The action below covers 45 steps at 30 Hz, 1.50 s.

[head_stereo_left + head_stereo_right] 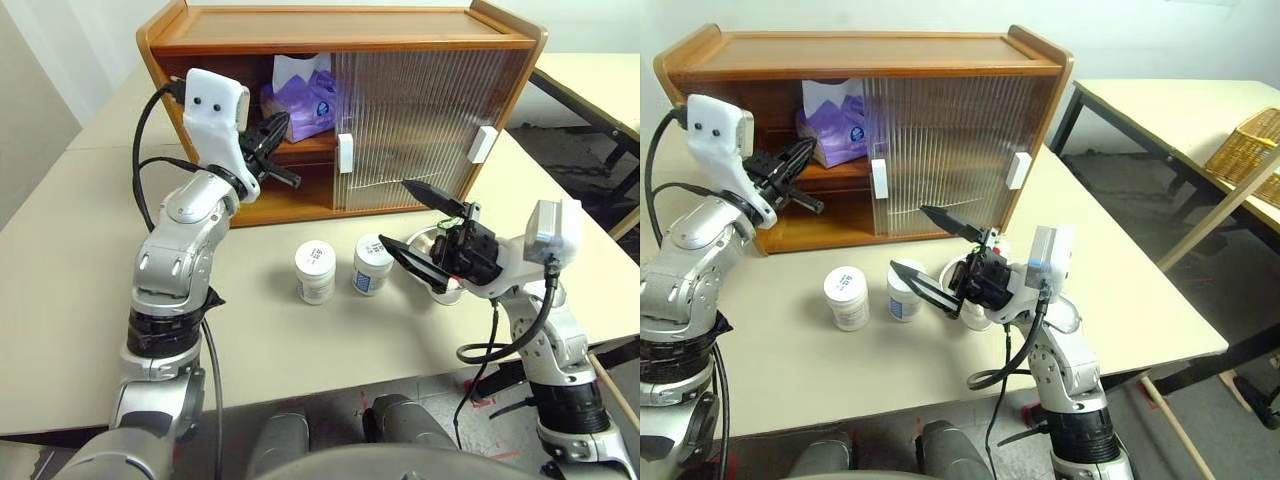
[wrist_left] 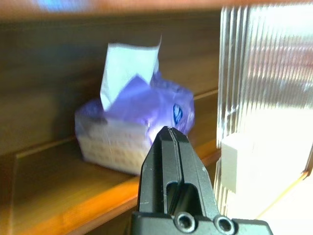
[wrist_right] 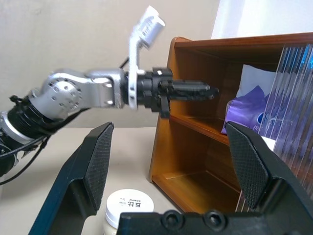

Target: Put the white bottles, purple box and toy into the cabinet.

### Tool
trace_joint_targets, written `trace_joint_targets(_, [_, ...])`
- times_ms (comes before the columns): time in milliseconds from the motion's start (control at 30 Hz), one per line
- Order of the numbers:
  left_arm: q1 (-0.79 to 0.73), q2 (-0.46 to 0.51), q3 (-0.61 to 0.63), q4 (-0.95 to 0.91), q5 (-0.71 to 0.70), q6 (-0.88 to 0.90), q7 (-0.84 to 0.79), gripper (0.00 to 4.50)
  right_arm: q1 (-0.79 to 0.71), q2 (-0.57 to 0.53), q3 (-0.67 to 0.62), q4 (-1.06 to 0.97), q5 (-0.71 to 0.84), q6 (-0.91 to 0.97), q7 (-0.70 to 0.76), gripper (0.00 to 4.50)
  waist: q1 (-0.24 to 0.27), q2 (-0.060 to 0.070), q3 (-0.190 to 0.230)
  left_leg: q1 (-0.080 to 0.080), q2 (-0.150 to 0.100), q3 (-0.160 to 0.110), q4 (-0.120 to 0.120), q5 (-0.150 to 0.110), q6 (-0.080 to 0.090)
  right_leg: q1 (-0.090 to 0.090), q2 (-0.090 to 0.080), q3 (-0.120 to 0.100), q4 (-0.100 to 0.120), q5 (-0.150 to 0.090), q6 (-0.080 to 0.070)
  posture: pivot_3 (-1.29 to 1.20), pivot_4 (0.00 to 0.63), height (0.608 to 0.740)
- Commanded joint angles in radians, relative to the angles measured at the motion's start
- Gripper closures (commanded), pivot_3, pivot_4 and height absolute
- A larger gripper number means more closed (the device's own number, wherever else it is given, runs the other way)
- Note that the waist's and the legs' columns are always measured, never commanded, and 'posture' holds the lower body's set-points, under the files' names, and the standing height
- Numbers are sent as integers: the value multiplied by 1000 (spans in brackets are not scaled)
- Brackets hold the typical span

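Next, I push the purple box straight with my left gripper before I take a white bottle (image 1: 316, 275), because the box sits crooked with its near corner (image 2: 147, 147) close to the shelf's edge.
The cabinet (image 1: 340, 28) stands at the back of the table, its left half open. On its inner shelf sits the purple box (image 1: 303, 103) with white tissue sticking up. My left gripper (image 1: 283, 122) is shut and empty, level with that shelf, just in front of the box (image 2: 137, 127). Two white bottles (image 1: 315, 270) (image 1: 372, 263) stand side by side on the table before the cabinet. My right gripper (image 1: 395, 212) is open and empty, hovering just right of the bottles with its fingers pointing left. The toy is hidden.
A round steel bowl (image 1: 425, 240) sits behind my right gripper. The ribbed sliding doors (image 1: 420, 120) cover the cabinet's right half. A second table (image 1: 590, 80) stands at the back right, with a wicker basket (image 1: 1245, 150) on it.
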Motion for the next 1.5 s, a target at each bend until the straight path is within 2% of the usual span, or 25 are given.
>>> trace_joint_targets(33, [-31, 2, -25, 108, 24, -34, -19, 4490, -6, -1, 6, 8, -10, -9, 3, 0, 0, 0, 0, 0, 0, 0, 0, 0, 0, 0, 0, 0, 0, 0, 0, -114, 3, 740])
trace_joint_targets(367, [-79, 20, -1, 277, 61, -130, -24, 4490, 1, 0, 9, -2, -16, -13, -9, 0, -3, 0, 0, -2, 0, 0, -1, 1, 0, -2, 0, 0, 0, 2, -1, -135, 0, 740])
trace_joint_targets(600, [-90, 75, 34, 334, 72, -176, -32, 4490, -6, -1, 7, 8, -14, -17, -2, 0, -6, 0, 0, -3, 0, 0, -1, 1, 0, -3, 0, 0, 0, 2, -1, -138, 0, 740])
trace_joint_targets(800, [-41, 72, 26, 185, 19, -119, -71, 4490, -3, 1, 12, 3, -13, -19, 1, 0, -6, 0, 0, -3, -1, 0, 0, 1, 0, -3, 0, 0, 0, 2, -1, -140, 0, 740])
trace_joint_targets(900, [-20, 42, -4, 67, -15, -58, -79, 4490, -3, 1, 11, 5, -12, -20, 1, 0, -5, 0, 0, -4, -1, 1, 0, 1, 0, -3, 0, 0, -1, 2, -1, -136, 0, 740])
trace_joint_targets(1000, [-16, 16, -28, 36, -23, -26, -80, 4490, -5, 2, 12, 6, -12, -20, 2, 0, -5, 0, -1, -4, -1, 1, 0, 1, 0, -3, 0, 0, -1, 2, -1, -135, 0, 740])
trace_joint_targets(1300, [-101, -1, -82, 237, 50, -104, -94, 4490, -1, 7, 19, -9, -18, -14, -14, 0, -8, 0, -1, -2, 0, 0, 1, 3, 1, -2, 0, 0, 0, 3, 4, -151, 0, 740])
trace_joint_targets(1500, [-126, 24, -47, 349, 91, -156, -68, 4490, 6, 7, 17, -14, -20, -17, -22, 0, -13, 0, -1, -3, 0, 0, 1, 3, 1, -3, 0, 0, 0, 3, 4, -160, 0, 740])
